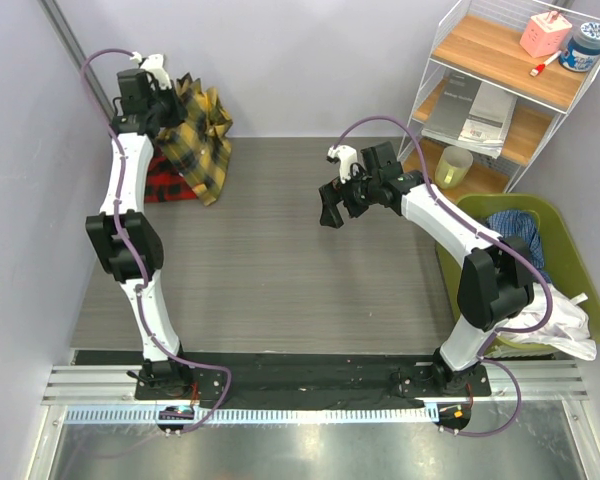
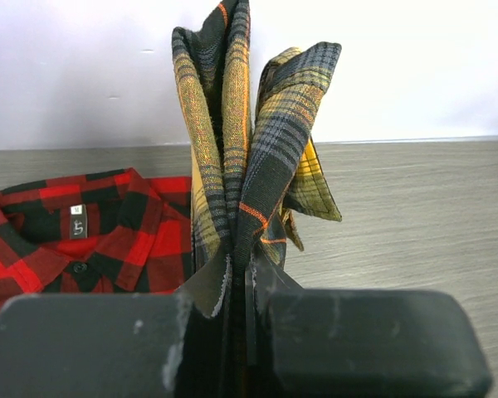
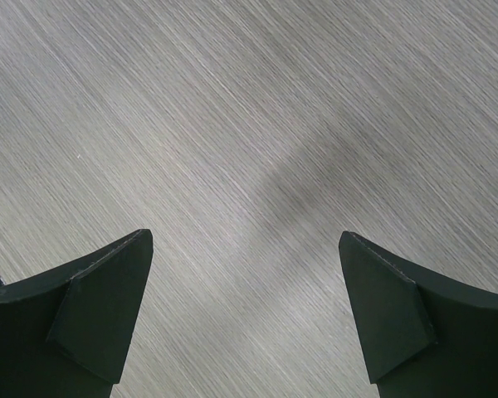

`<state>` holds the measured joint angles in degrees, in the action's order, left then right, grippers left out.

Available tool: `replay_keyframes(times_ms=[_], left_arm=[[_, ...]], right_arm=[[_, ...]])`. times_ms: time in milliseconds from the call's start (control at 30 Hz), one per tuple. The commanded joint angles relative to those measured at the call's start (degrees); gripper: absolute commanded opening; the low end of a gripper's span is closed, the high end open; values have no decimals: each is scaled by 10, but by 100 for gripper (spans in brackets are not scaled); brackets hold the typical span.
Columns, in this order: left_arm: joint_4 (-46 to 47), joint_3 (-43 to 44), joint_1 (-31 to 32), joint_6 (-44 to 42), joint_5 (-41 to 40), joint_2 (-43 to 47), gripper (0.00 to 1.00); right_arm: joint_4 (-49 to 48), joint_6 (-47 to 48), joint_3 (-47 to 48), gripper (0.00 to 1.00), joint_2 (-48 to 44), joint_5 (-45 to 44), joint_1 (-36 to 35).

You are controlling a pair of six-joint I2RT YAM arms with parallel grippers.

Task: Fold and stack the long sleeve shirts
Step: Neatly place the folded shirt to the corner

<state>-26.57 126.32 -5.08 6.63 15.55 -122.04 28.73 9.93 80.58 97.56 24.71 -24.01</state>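
I keep my left gripper moving over the red collar (image 2: 76,222) until the hanging yellow shirt covers it, as the red shirt (image 1: 165,182) lies folded flat underneath.
My left gripper (image 1: 168,100) is shut on a bunched fold of the yellow-and-black plaid shirt (image 1: 202,135), which hangs lifted at the table's far left corner. In the left wrist view the cloth of the yellow shirt (image 2: 232,166) rises from between the closed fingertips (image 2: 241,269). The red-and-black plaid shirt (image 1: 165,180) lies folded on the table beneath and left of it, its collar (image 2: 75,228) showing. My right gripper (image 1: 332,208) hovers open above the bare middle of the table, with nothing between its fingers (image 3: 100,307).
A wire shelf unit (image 1: 500,90) stands at the back right with a pink box, a tub and papers. A green laundry basket (image 1: 580,290) holding more clothes sits at the right beside the right arm. The grey wall runs close behind the left gripper.
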Motion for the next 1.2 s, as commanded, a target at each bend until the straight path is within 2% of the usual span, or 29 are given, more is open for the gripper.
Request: replay_keyframes(times_ms=[0, 300, 467, 733, 867, 1167], left_arm=[[62, 19, -14, 8, -17, 49, 0], [73, 3, -69, 17, 9, 14, 0], [123, -33, -100, 27, 32, -3, 0], [143, -42, -122, -28, 68, -43, 1], [193, -54, -131, -37, 82, -54, 0], [220, -49, -141, -102, 62, -77, 0]], right_arm=[[-16, 0, 21, 100, -9, -5, -3], [-10, 4, 20, 100, -6, -5, -3], [-8, 7, 23, 100, -2, -5, -3], [-3, 9, 24, 100, 4, -2, -3], [-3, 9, 25, 100, 8, 0, -3], [1, 16, 21, 100, 2, -4, -3]])
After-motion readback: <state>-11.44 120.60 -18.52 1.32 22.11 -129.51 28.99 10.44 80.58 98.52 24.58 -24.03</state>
